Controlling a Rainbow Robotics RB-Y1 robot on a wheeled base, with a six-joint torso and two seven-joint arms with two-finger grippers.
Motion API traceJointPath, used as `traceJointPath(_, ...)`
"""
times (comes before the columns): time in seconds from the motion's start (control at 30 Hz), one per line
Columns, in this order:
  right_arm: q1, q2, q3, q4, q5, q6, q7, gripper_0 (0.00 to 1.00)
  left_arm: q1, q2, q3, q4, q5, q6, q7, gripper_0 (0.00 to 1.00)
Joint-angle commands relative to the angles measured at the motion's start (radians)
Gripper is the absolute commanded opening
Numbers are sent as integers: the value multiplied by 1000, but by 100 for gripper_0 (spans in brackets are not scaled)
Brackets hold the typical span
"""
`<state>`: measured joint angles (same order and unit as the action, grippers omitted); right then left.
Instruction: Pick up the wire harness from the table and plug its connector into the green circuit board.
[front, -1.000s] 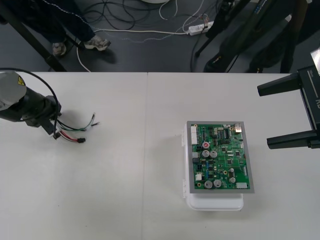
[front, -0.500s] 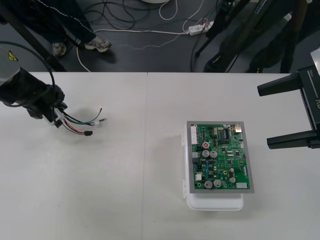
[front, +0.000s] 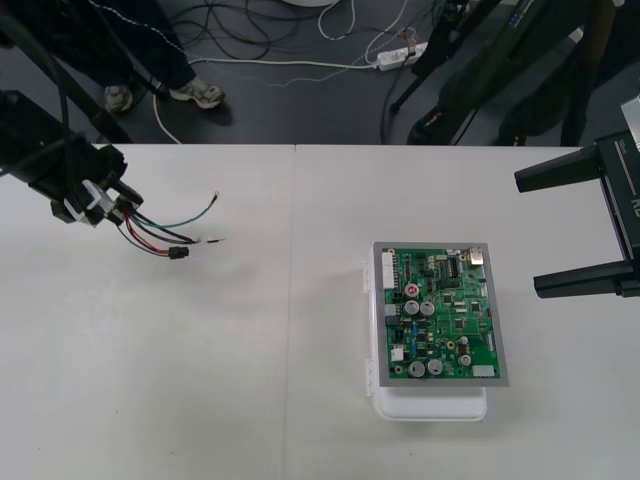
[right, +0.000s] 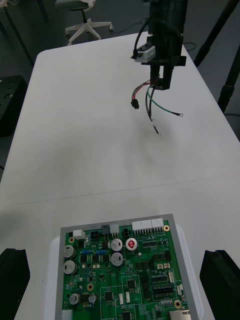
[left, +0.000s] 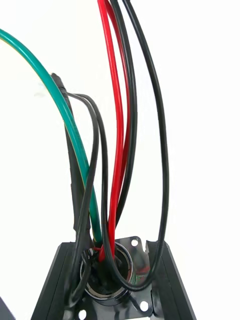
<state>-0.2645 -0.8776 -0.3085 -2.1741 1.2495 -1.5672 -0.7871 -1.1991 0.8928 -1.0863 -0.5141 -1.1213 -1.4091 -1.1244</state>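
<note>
I expect the green wire (front: 184, 223) to stay loose when I carry the black plug, since that wire ends in its own ring tip (front: 215, 195), apart from the plug.
My left gripper (front: 98, 203) is shut on the wire harness (front: 160, 235) at the table's left, holding it by the round metal socket (left: 117, 272), whose flange sits between the black fingers (left: 55, 285). Red, black and green wires (left: 114, 125) run out from the socket. The small black plug (front: 178, 253) dangles at the wires' free end, also seen as the plug (right: 134, 104) below the left gripper (right: 161, 55). The green circuit board (front: 440, 315) on its white base (front: 430, 405) lies right of centre. My right gripper (front: 575, 228) waits open at the right edge.
The board (right: 125, 280) lies close in front of the right gripper, between its wide-apart fingers (right: 12, 275). Bare tabletop (front: 290, 330) stretches between the harness and the board. Cables and stands lie on the dark floor beyond the far edge.
The left gripper has risen and drawn toward the far edge with the harness in it. The wires and plug have swung to the right. The right arm has not moved.
</note>
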Motion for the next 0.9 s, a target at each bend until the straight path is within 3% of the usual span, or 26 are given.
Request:
traceJointPath(0.03, -10, -32, -27, -13, 2, -4, -57, 100, -88, 141, 63, -150, 34, -162, 252, 0)
traceJointPath(0.2, -10, -32, -27, -13, 2, -4, -57, 100, -88, 247, 134, -371, 67, -162, 451, 0)
traceJointPath(0.4, -10, -32, -27, -13, 2, -4, -57, 100, -86, 307, 143, -541, 204, -162, 661, 0)
traceJointPath(0.6, -10, -32, -27, -13, 2, -4, -57, 100, -86, 325, 143, -646, 316, -162, 854, 0)
traceJointPath(0.9, -10, -32, -27, -13, 2, -4, -57, 100, -71, 301, 148, -670, 463, -162, 1066, 0)
